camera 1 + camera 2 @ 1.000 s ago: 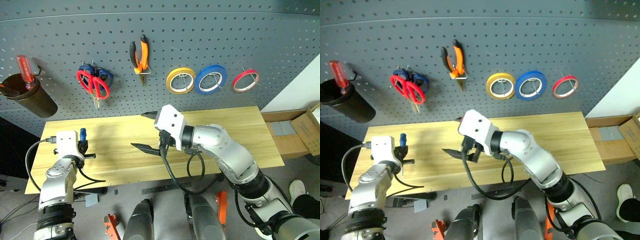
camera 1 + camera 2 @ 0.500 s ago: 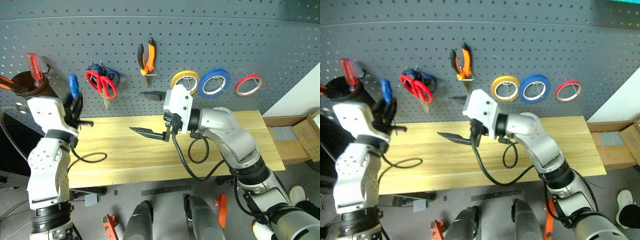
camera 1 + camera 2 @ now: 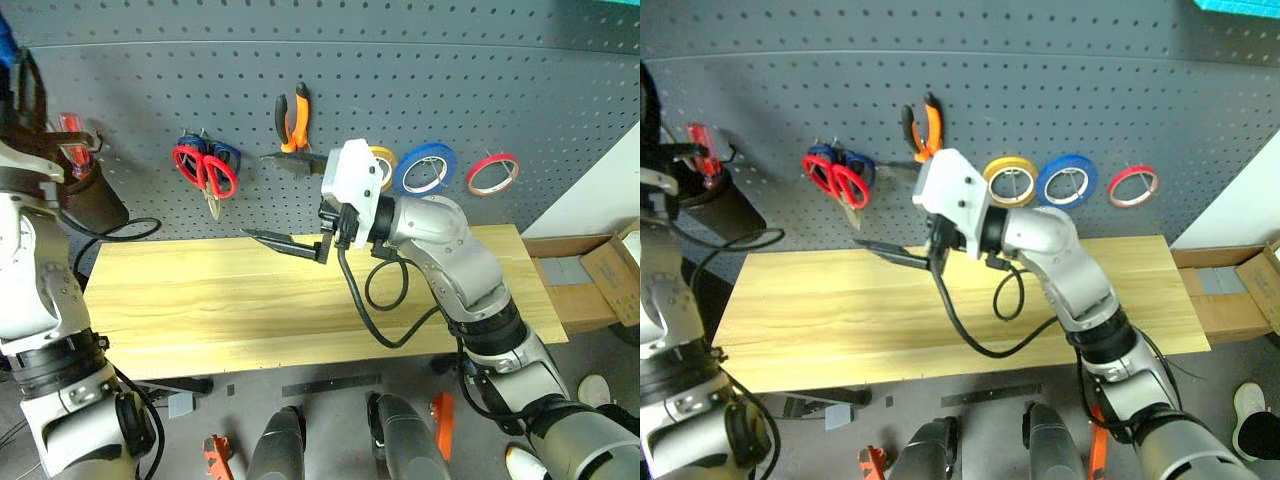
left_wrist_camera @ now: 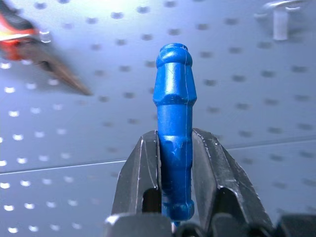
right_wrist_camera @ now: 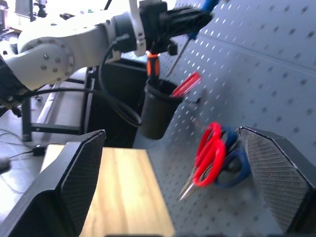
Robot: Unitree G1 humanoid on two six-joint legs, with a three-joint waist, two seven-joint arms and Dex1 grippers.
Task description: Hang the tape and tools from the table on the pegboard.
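Note:
The blue-handled screwdriver's tip (image 5: 169, 74) points down at the dark cup's opening (image 5: 168, 89), so my left gripper keeps going down until the tip is inside, then lets go.
My left gripper (image 4: 174, 140) is shut on the small blue-handled screwdriver (image 4: 173, 98), raised at the upper left of the dark grey pegboard (image 3: 480, 70), above a dark cup (image 3: 92, 198). Hanging on hooks are the red-handled scissors (image 3: 205, 170), the orange-and-black pliers (image 3: 292, 115) and the red tape ring (image 3: 492, 172). My right gripper (image 3: 288, 202) hovers open and empty above the back of the wood table (image 3: 200, 300), just below the pliers. In the right wrist view, the screwdriver's shaft (image 5: 180, 52) points down toward the cup (image 5: 158, 111).
The cup holds a red-handled screwdriver (image 3: 70, 135). Blue-handled scissors (image 3: 228, 155) hang behind the red ones. A yellow roll (image 3: 382, 155), partly behind my right hand, and a blue roll (image 3: 425, 168) hang left of the red ring. Cardboard boxes (image 3: 605, 265) sit off the table's right end.
My left arm lifted the blue screwdriver from the table's left end up to the pegboard above the cup. The right gripper rose a little, still open. The view shifted as well.

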